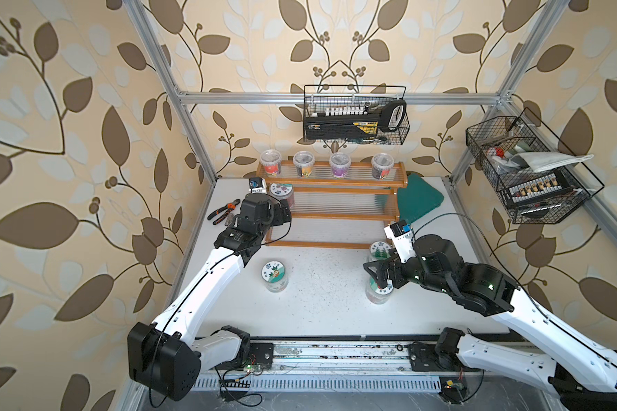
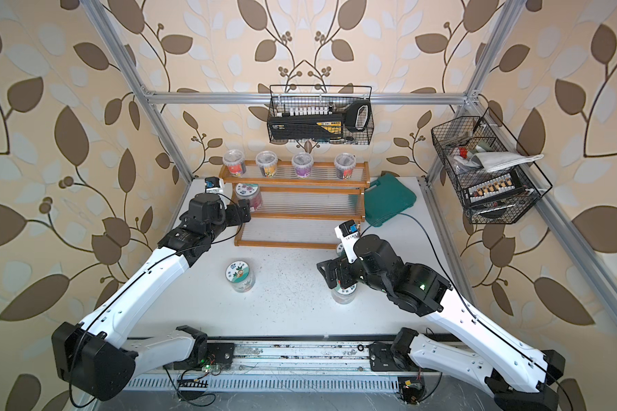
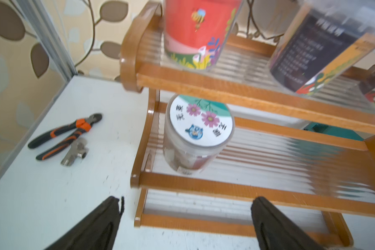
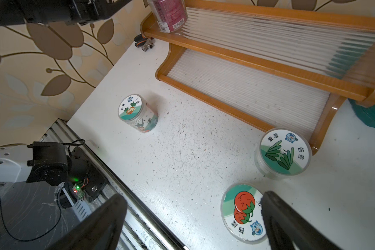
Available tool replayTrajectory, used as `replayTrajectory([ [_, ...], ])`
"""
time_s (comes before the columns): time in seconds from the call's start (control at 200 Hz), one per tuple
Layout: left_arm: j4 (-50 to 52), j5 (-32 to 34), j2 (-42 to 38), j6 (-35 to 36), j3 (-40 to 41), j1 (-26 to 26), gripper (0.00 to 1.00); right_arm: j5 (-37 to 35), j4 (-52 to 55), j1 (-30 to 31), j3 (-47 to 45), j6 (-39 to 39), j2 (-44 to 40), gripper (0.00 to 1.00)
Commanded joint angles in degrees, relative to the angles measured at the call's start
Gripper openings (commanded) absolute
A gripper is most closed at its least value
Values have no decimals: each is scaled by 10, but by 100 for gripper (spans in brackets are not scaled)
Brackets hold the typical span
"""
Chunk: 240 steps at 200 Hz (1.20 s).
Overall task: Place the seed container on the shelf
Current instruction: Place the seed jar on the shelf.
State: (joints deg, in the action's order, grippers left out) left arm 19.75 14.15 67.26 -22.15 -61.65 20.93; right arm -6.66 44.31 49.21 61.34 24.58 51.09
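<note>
The tomato-lid container (image 4: pixel 242 212) is standing upright and clear of the leaf-lid container, so I keep lowering my right gripper's open fingers until they straddle the tomato-lid container's body (image 1: pixel 379 295).
A clear seed container with a pink-flower lid (image 3: pixel 200 123) (image 1: pixel 282 190) (image 2: pixel 247 190) stands upright on the middle tier of the wooden shelf (image 3: pixel 225 190) (image 1: pixel 335 217) (image 2: pixel 300 217), at its left end. My left gripper (image 3: pixel 186 201) (image 1: pixel 284 213) is open just in front of it, apart from it and empty. My right gripper (image 4: pixel 193 199) (image 1: pixel 374 274) is open and empty over a tomato-lid container (image 4: pixel 240 212) (image 1: pixel 378 293) on the table. A leaf-lid container (image 4: pixel 284 151) and an orange-fruit-lid container (image 4: pixel 131 108) (image 1: pixel 275 274) also stand on the table.
Several jars (image 1: pixel 339 165) fill the shelf's top tier. Pliers (image 3: pixel 67 134) (image 1: pixel 223 210) and a metal fitting (image 3: pixel 75 151) lie left of the shelf. A green case (image 1: pixel 419 199) sits at its right. Black wire baskets (image 1: pixel 355 117) (image 1: pixel 528 170) hang on the back and right frame.
</note>
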Motion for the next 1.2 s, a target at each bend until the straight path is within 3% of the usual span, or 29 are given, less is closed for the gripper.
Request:
replayTrajectory([
  [0.0,145,-41,-17,-70,-33,-8,98,-7,37,-6,7,10,2,99],
  [0.27,181,-187,-106,-117,23,-8,98,-24,87,-14,-10,40,0,99],
  [0.57,191,-298,-158,-133,75,-8,98,-70,144,-28,-53,103,18,99],
  [0.965,134,-426,-181,-150,134,-7,98,11,55,-86,-155,137,60,99],
  [1.195,119,-444,-184,-156,144,-5,98,41,10,-99,-177,141,86,99],
])
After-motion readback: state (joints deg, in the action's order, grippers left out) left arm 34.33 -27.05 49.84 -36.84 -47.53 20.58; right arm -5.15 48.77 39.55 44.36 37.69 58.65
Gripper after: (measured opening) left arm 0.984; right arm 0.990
